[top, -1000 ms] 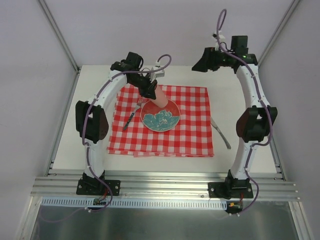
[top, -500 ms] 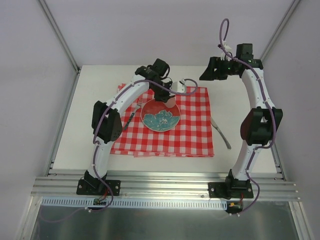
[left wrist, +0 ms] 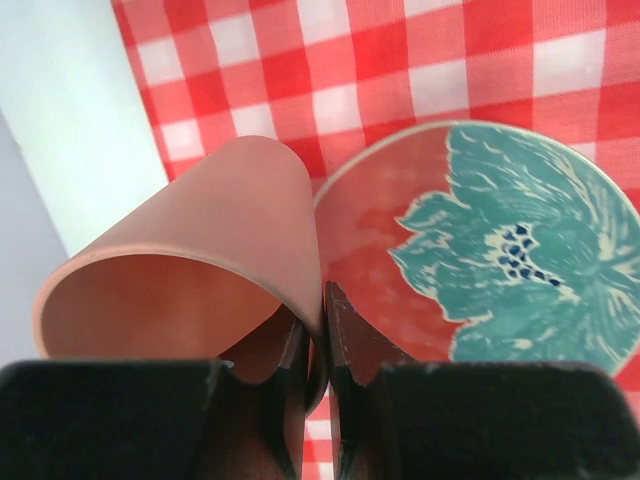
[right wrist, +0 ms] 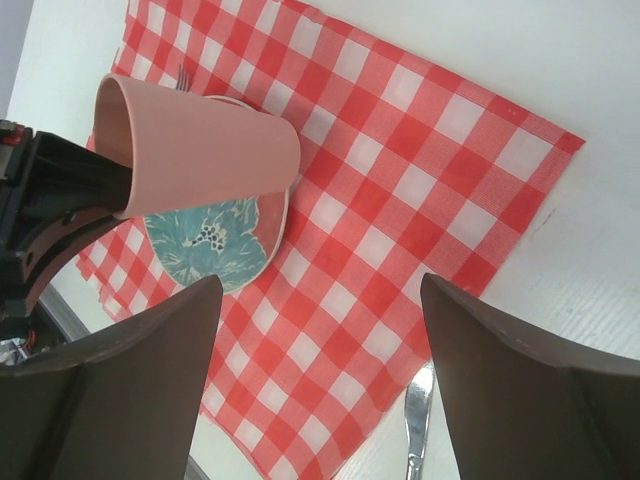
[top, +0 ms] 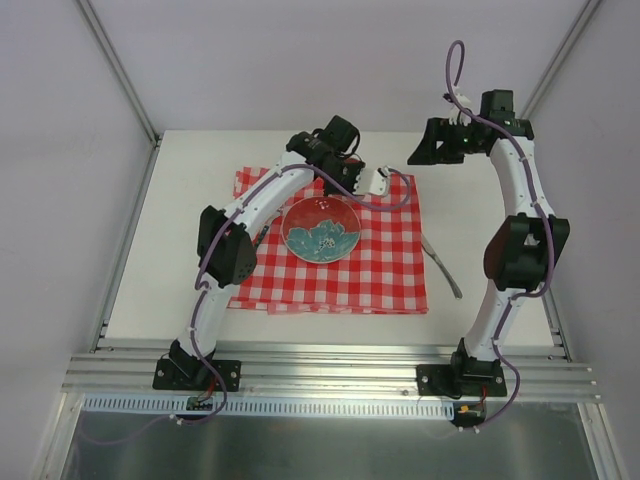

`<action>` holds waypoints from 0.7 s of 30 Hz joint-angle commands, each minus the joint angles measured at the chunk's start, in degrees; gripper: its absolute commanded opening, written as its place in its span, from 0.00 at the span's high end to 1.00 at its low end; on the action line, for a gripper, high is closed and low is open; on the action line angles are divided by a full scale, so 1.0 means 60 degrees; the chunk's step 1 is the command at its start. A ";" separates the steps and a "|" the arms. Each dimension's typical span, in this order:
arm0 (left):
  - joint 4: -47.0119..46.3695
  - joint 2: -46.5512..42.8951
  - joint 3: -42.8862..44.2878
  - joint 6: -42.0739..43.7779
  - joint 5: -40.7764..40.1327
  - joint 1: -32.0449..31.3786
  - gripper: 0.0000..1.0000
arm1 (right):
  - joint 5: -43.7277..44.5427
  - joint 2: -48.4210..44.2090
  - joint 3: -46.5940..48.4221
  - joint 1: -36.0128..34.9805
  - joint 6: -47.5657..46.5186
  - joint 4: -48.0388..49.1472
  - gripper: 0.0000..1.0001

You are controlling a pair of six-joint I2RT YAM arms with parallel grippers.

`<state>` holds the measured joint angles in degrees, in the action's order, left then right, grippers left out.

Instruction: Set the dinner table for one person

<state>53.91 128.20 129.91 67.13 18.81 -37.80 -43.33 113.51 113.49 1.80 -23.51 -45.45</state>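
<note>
I keep moving my left gripper to the checked cloth (top: 393, 222), clear beside the plate, until the cup's base rests, since the pink cup's opening (left wrist: 150, 305) faces up.
My left gripper (left wrist: 322, 330) is shut on the wall of a pink cup (left wrist: 200, 260), one finger inside and one outside. The cup (right wrist: 200, 155) hangs with its opening up over the far edge of a red plate with a teal flower (left wrist: 500, 250). That plate (top: 320, 230) sits on a red-and-white checked cloth (top: 385, 250) on the dinner table (top: 160, 200). In the top view the left gripper (top: 345, 175) hides the cup. My right gripper (right wrist: 320, 330) is open and empty, held high over the cloth's far right corner (top: 420, 152).
A knife (top: 440, 265) lies on the bare table just right of the cloth, also seen as a knife (right wrist: 418, 420) under the right wrist. Fork tines (right wrist: 182, 75) peek out behind the cup. An aluminium rail (top: 320, 360) runs along the near edge.
The left arm has swung to the right with the cup, along the plate's far edge. The right arm has shifted slightly right.
</note>
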 commanded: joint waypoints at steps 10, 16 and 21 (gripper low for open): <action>-0.0064 0.0752 0.0688 0.1204 0.0659 -0.0789 1.00 | 0.0308 -0.0199 -0.0196 0.0388 -0.0418 -0.0495 0.16; -0.0108 0.0898 0.0702 0.1028 0.0645 -0.0863 1.00 | 0.0176 0.0080 0.0054 0.0388 -0.0272 -0.0599 0.16; -0.0152 0.1220 0.0877 0.0940 0.0601 -0.0877 1.00 | -0.0116 0.0241 0.0186 0.0402 -0.0081 -0.0744 0.16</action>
<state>53.25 134.26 133.40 71.96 20.49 -42.92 -41.56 114.45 111.68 3.95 -24.60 -47.92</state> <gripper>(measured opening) 0.086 0.840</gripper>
